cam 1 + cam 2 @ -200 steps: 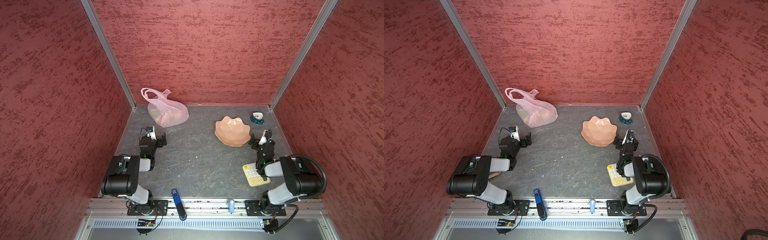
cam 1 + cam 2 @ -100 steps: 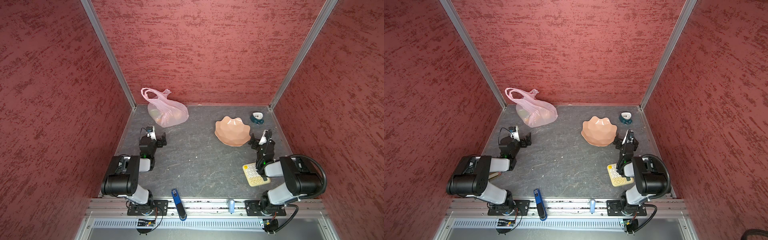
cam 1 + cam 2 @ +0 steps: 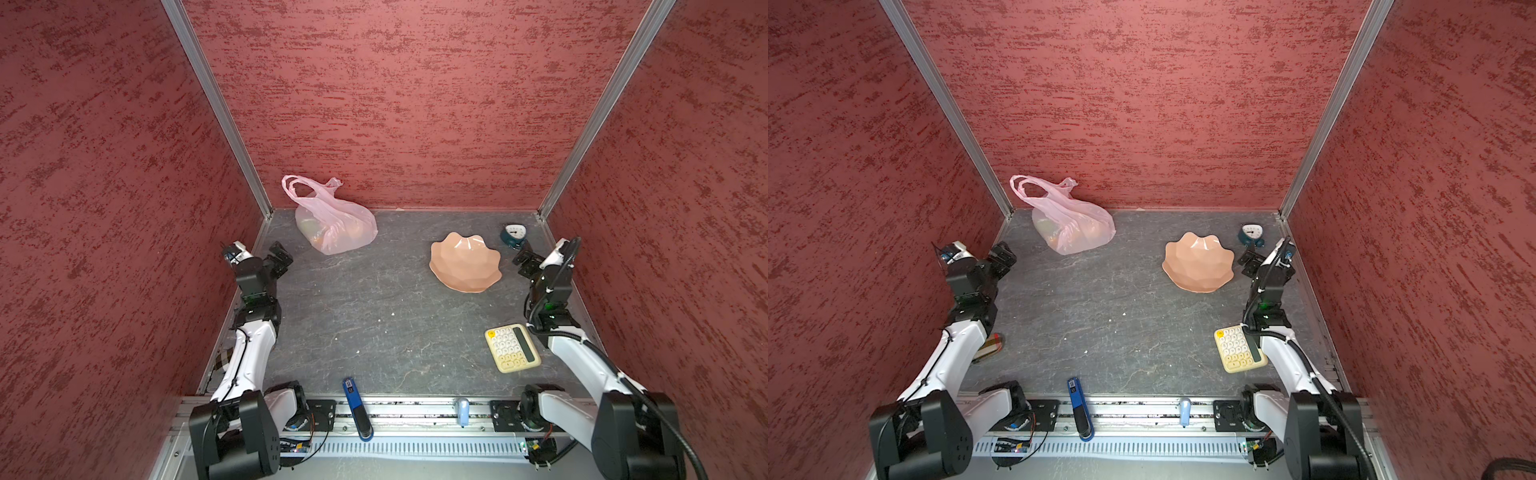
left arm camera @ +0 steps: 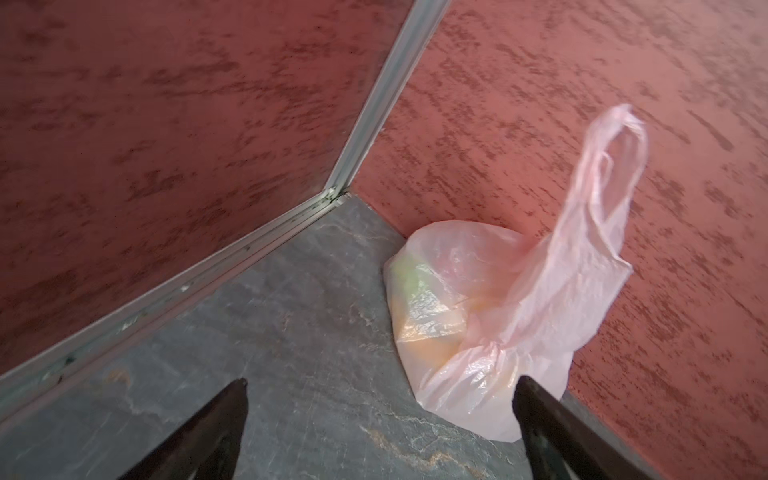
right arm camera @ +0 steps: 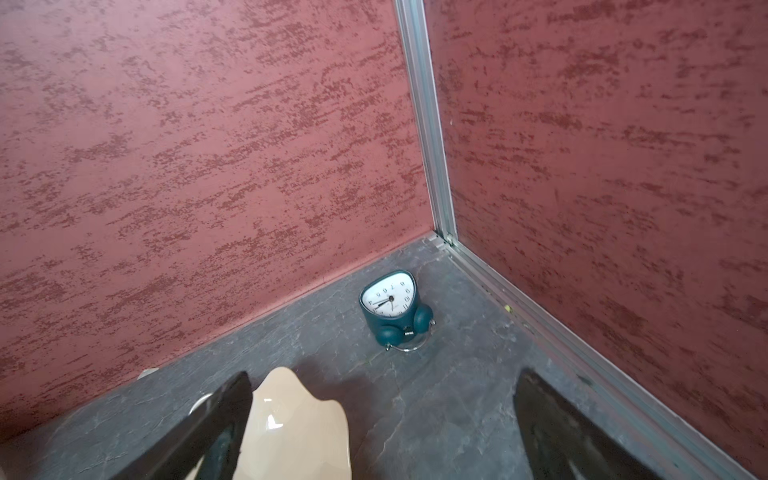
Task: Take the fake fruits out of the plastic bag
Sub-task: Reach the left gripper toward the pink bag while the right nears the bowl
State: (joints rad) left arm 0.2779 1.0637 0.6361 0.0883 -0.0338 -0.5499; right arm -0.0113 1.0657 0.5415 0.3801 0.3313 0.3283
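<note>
The peach bowl (image 3: 464,262) is next to the clock, a long way from the bag, so my right gripper should first pull the bowl by its rim (image 3: 495,277) to the front middle.
The pale-pink plastic bag (image 3: 334,226) (image 3: 1071,226) (image 4: 490,316) sits at the back left near the corner, its handles apart and standing up, one an open loop. Through its thin skin the fake fruits (image 4: 419,307) show only as green and orange blurs. My left gripper (image 3: 277,259) (image 3: 1000,259) (image 4: 380,386) hangs open a short way in front of the bag, touching nothing. My right gripper (image 3: 524,264) (image 3: 1248,264) (image 5: 382,382) is open too, at the right, between the bowl and the clock, and empty.
A peach scalloped bowl (image 3: 465,262) (image 3: 1198,262) (image 5: 299,428) lies right of centre. A teal alarm clock (image 3: 514,235) (image 5: 392,305) lies on its back in the back right corner. A cream calculator (image 3: 512,348) and a blue stapler-like tool (image 3: 356,409) lie near the front. Red walls close three sides.
</note>
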